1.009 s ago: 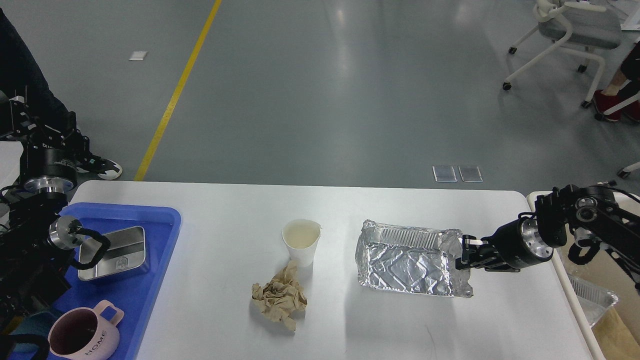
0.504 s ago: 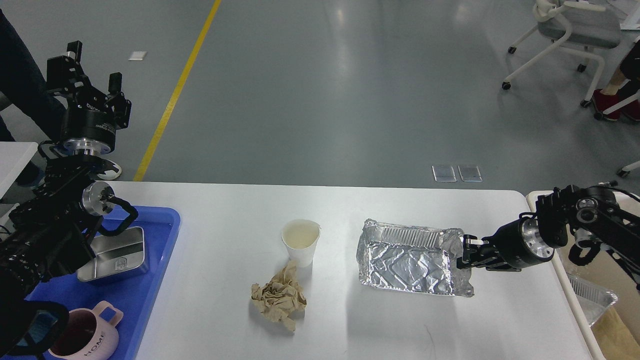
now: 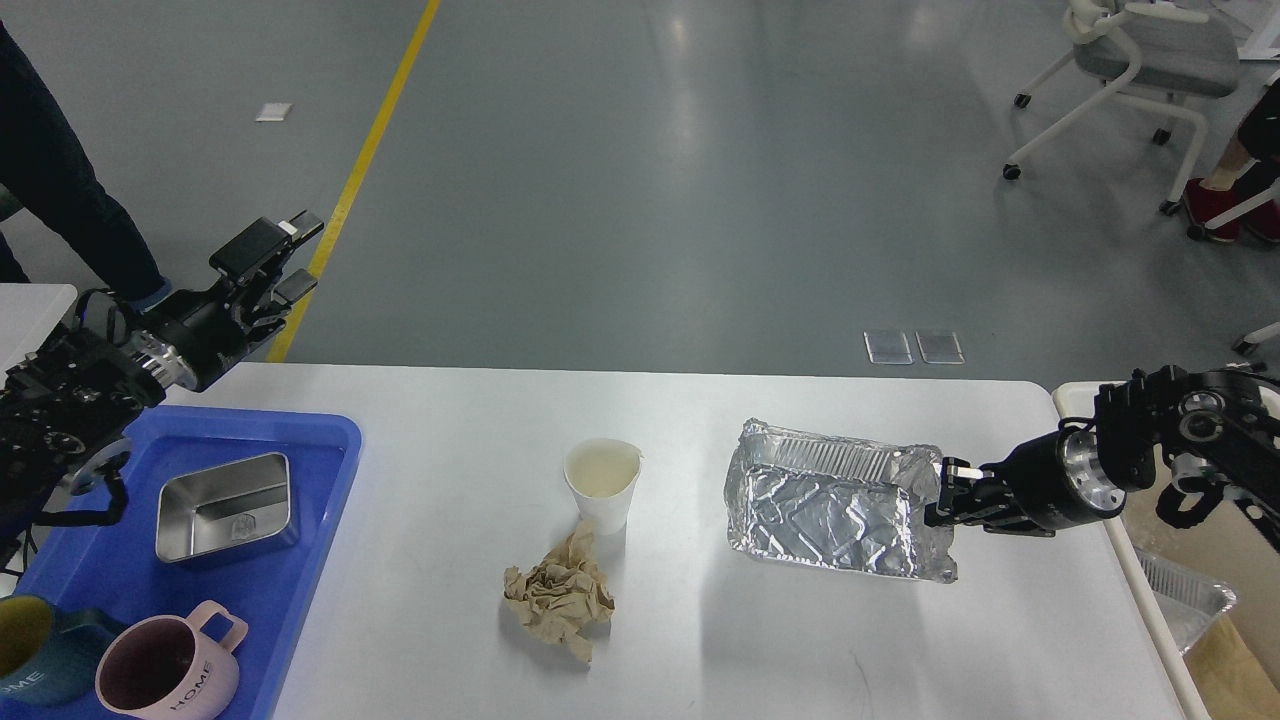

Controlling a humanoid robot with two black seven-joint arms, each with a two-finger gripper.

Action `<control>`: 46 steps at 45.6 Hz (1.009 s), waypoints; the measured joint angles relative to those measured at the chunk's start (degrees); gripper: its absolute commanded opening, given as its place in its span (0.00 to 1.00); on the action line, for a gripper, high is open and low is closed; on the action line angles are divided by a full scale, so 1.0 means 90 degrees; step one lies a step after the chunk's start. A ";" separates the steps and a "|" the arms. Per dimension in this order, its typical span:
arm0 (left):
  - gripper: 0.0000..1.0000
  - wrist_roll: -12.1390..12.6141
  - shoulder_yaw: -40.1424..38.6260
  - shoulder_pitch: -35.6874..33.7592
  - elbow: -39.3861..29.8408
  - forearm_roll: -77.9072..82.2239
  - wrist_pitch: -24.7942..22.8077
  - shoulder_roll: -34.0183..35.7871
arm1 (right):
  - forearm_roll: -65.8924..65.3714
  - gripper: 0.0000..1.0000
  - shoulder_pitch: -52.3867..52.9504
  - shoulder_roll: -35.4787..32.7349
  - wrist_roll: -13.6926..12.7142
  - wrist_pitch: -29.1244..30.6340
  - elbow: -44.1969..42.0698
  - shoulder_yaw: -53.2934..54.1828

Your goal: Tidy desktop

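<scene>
I should expect the white paper cup to be empty when I pick it up, because the cup's pale inside can be seen far below the cup's open rim.
The white desktop fills the lower half of the head view. A crumpled foil tray is right of centre, and my right gripper is shut on its right rim, holding the whole tray up off the table. A white paper cup stands upright in the middle, with a crumpled brown paper wad lying just in front of it. My left gripper hangs open and empty beyond the far left corner of the table, pointing up and to the right.
A blue tray at the left holds a steel box, a pink mug and a teal mug. A cream bin beside the right edge holds foil and brown paper. A person's leg is at far left.
My left arm swung down from upright to lean right over the table's far left corner, uncovering the blue tray. My right gripper pulled the foil tray slightly right and lifted it.
</scene>
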 measured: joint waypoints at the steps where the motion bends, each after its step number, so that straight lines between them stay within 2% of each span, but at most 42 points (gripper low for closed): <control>1: 0.99 -0.0025 0.0129 0.0009 -0.0006 0.0122 -0.0001 0.0076 | -0.0002 0.00 -0.0002 0.0003 0.0002 0.0000 0.0000 0.0004; 15: 0.99 -0.0290 0.1024 0.0598 -0.0098 0.1888 0.0016 0.0850 | -0.0006 0.00 -0.0009 0.0060 0.0006 -0.0007 -0.0003 0.0165; 23: 0.99 -0.0406 0.1311 0.0643 -0.0812 0.2944 0.0053 0.1815 | -0.0006 0.00 -0.0008 0.0103 0.0007 -0.0007 -0.0004 0.0271; 37: 0.99 -0.0755 0.1320 -0.0041 -0.2568 0.4872 0.0087 0.4181 | -0.0022 0.00 0.0021 0.0299 0.0006 -0.0072 -0.0012 0.0326; 46: 0.99 -0.0923 0.1312 -0.0625 -0.2861 0.6057 -0.0005 0.5325 | -0.0032 0.00 0.0204 0.0341 -0.0002 -0.0114 -0.0012 0.0326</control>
